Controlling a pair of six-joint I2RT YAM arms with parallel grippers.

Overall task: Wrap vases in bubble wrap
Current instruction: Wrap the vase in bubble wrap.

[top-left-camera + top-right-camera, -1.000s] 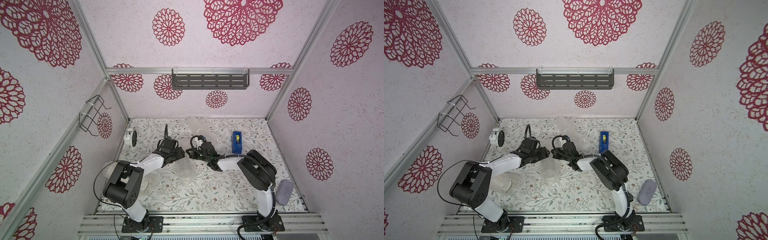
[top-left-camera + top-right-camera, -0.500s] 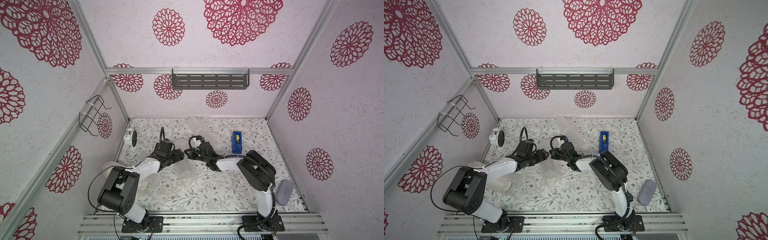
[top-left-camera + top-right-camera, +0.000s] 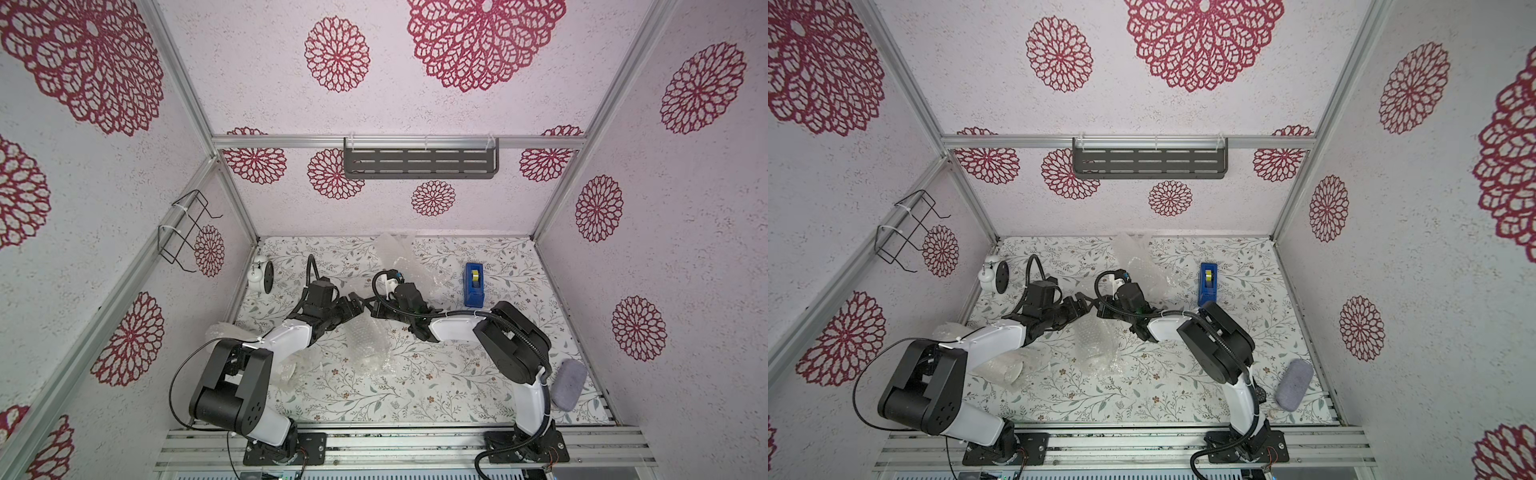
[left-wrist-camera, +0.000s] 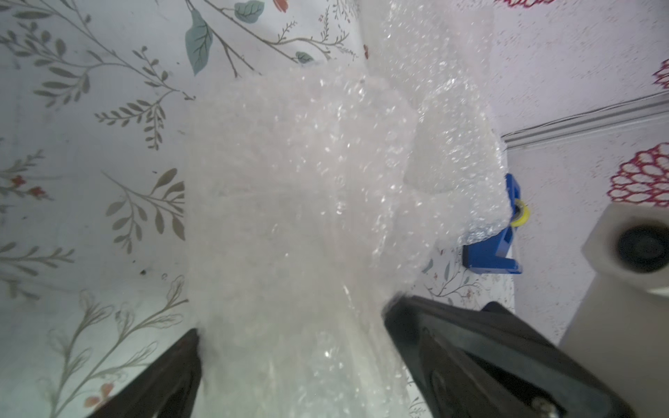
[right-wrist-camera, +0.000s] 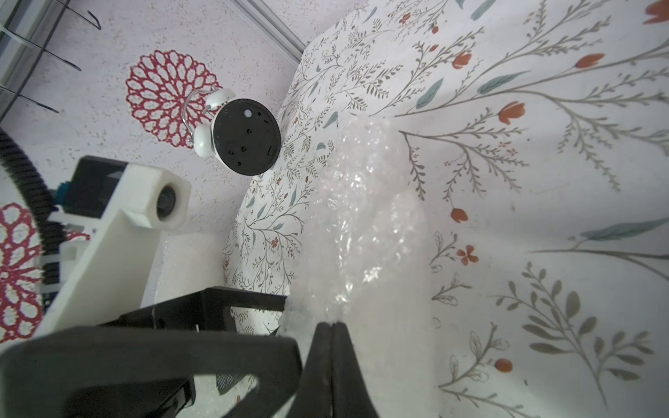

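Observation:
Only my right gripper is pinching the bubble wrap's far end [image 3: 362, 312]. Next, my left gripper grips that end before my right gripper goes to the blue tape dispenser [image 3: 474, 285].
Mid-table in both top views lies a vase rolled in bubble wrap [image 3: 368, 345] [image 3: 1094, 345]; the wrap blurs its surface. My two grippers meet just behind it. The left gripper [image 3: 358, 304] [image 4: 293, 320] is open, its jaws wide apart with the bubble wrap [image 4: 307, 188] between them. The right gripper [image 3: 371, 309] [image 5: 331, 324] is shut, pinching an edge of that bubble wrap [image 5: 365, 224]. A second wrapped vase [image 3: 1003, 368] lies near the left arm and is partly hidden by it in a top view [image 3: 286, 370].
More crumpled bubble wrap [image 3: 399, 266] lies at the back centre, and another piece [image 3: 946, 330] by the left wall. A blue tape dispenser [image 3: 475, 284] stands at the back right. An alarm clock [image 3: 262, 274] sits in the back left corner, and a grey pouch [image 3: 567, 384] at the front right.
The left gripper's jaws have opened wide around the wrap, and the left arm has drawn back a little toward the left. The right gripper stays shut in place.

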